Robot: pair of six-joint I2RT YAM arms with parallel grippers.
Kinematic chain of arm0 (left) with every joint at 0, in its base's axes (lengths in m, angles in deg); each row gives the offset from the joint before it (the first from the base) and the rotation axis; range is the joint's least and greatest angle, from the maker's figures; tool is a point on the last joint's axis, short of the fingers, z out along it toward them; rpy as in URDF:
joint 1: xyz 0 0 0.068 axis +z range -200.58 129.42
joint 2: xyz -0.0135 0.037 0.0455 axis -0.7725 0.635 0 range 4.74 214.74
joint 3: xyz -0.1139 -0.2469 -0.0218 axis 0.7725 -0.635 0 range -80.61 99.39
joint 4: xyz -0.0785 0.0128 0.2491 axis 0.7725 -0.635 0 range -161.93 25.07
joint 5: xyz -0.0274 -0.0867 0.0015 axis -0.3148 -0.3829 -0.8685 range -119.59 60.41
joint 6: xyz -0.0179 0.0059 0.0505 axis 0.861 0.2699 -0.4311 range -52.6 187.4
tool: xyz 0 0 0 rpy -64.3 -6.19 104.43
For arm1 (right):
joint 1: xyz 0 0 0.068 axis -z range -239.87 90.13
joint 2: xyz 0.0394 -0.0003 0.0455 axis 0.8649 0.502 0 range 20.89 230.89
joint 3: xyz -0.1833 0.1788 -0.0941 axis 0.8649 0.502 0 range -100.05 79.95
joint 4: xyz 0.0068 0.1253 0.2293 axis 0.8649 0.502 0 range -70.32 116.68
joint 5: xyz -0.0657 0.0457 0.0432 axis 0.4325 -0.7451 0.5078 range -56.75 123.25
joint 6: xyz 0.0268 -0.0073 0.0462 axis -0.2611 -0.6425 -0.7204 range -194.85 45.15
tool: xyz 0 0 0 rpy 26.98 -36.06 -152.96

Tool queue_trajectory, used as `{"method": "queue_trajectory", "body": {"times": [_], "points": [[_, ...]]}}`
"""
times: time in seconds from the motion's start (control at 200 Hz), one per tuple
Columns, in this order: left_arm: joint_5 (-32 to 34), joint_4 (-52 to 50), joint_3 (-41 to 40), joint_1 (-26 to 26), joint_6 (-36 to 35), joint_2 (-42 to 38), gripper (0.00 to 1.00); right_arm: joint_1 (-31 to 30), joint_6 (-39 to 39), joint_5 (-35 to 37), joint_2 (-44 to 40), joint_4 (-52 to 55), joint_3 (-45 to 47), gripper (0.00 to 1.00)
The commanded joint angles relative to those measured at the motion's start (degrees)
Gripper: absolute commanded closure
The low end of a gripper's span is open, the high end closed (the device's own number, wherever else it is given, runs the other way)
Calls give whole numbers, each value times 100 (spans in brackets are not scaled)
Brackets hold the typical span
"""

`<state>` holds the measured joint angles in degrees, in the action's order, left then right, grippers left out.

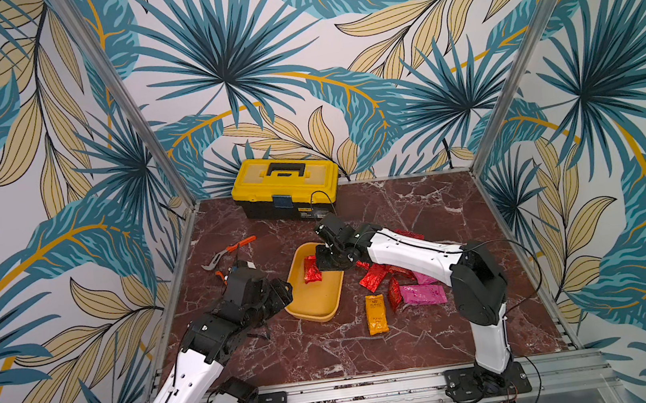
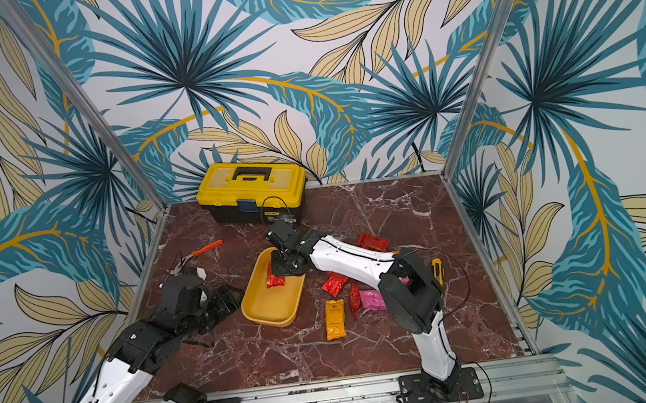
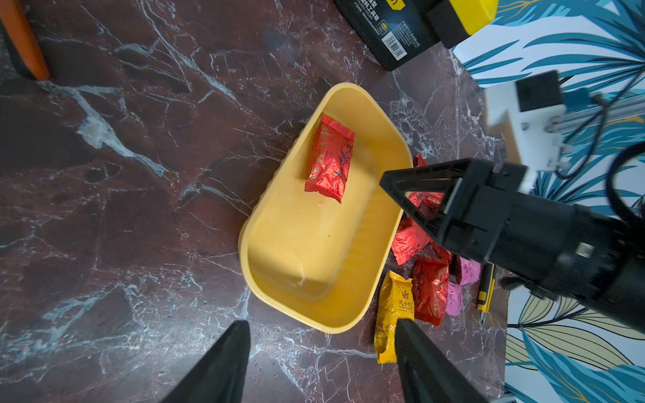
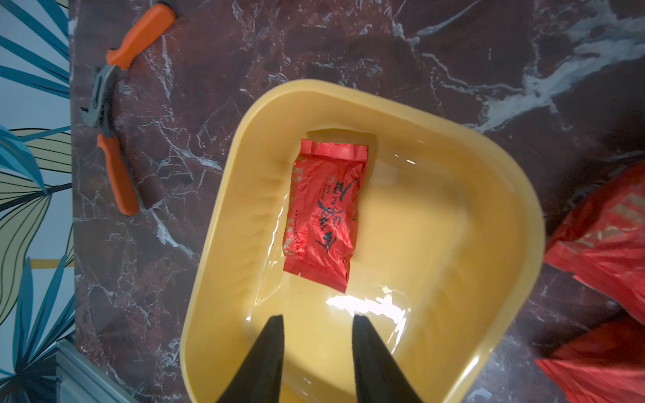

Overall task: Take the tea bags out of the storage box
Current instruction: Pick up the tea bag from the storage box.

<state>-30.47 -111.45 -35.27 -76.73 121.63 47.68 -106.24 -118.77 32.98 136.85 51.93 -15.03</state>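
Note:
The red tea bag (image 1: 312, 268) is lying flat in one corner of the storage box, with nothing else on the box's bottom (image 1: 317, 297). The storage box should be empty when I take that tea bag out.
The storage box (image 1: 313, 308) is a shallow yellow tub in mid-table, seen in both top views (image 2: 271, 305). One red tea bag (image 1: 312, 270) lies flat on its floor at the far end (image 4: 323, 216). My right gripper (image 4: 318, 317) hangs over the box just short of that bag, open and empty. My left gripper (image 3: 321, 321) is open beside the box's near left end, with nothing between its fingers. More tea bags lie on the table right of the box: red ones (image 1: 372, 278), a pink one (image 1: 423, 295) and an orange-yellow one (image 1: 376, 314).
A yellow-lidded black toolbox (image 1: 285, 186) stands at the back. Orange-handled pliers (image 1: 231, 251) lie left of the box, close to my left arm. A yellow utility knife (image 2: 437, 270) lies beyond the tea bags, beside the right arm.

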Motion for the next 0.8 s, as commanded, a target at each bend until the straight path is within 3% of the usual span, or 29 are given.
{"method": "queue_trajectory", "body": {"times": [0.0,0.235,0.796], "points": [[-8,-232,-190,32,84,-242,28,-6,-133,75,297,36,-251,62],[-43,-375,-280,32,116,-482,28,158,-161,141,770,53,-539,61],[-113,-313,-387,32,154,-439,27,216,-178,-27,1021,-204,-463,58]]}}
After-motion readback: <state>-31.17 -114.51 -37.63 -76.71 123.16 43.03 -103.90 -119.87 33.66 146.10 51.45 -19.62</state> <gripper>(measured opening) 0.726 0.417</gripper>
